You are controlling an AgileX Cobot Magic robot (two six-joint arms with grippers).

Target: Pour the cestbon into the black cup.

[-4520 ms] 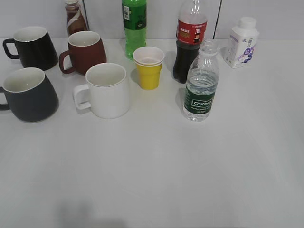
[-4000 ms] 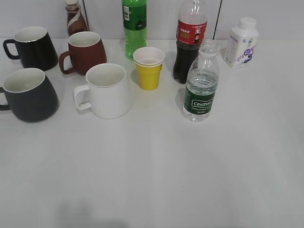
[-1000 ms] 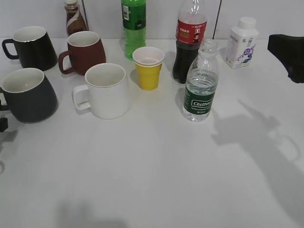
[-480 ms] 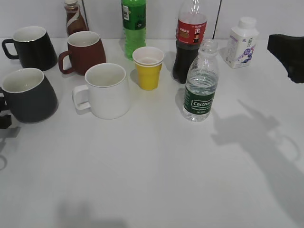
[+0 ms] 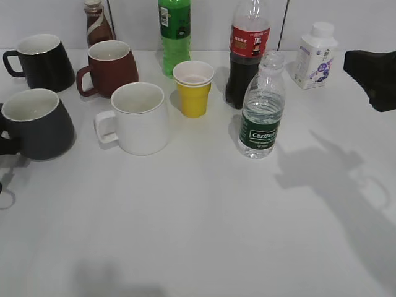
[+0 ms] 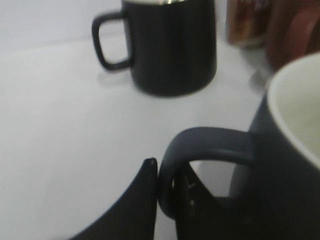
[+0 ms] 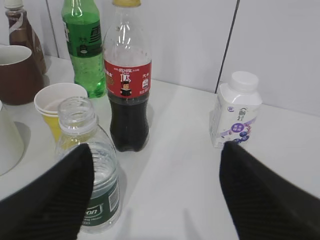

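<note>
The cestbon's opening (image 5: 272, 59) is open and narrow, so its water (image 5: 262, 112) will fall in a thin stream when I tip it over the dark grey cup.
The cestbon (image 5: 262, 105), a clear open bottle with a dark green label, stands upright right of centre; it also shows in the right wrist view (image 7: 80, 125). The black cup (image 5: 38, 127), a charcoal mug with a white inside, stands at the left edge. In the left wrist view the cup (image 6: 290, 165) fills the right side. My left gripper (image 6: 167, 172) is shut on its loop handle, one finger outside and one inside the loop; it barely shows at the exterior view's left edge (image 5: 5, 145). My right gripper (image 7: 157, 200) is open and empty, in the air at the far right (image 5: 374, 77), right of the cestbon.
A glossy black mug (image 5: 40, 60), a maroon mug (image 5: 110, 67), a white mug (image 5: 139, 117) and a yellow paper cup (image 5: 193, 86) stand left of the cestbon. A green bottle (image 5: 174, 34), a cola bottle (image 5: 246, 52) and a white milk bottle (image 5: 315, 54) stand behind.
My left gripper has moved up to the black cup's handle and closed on it. My right gripper has moved well left. The bottle has not moved.
</note>
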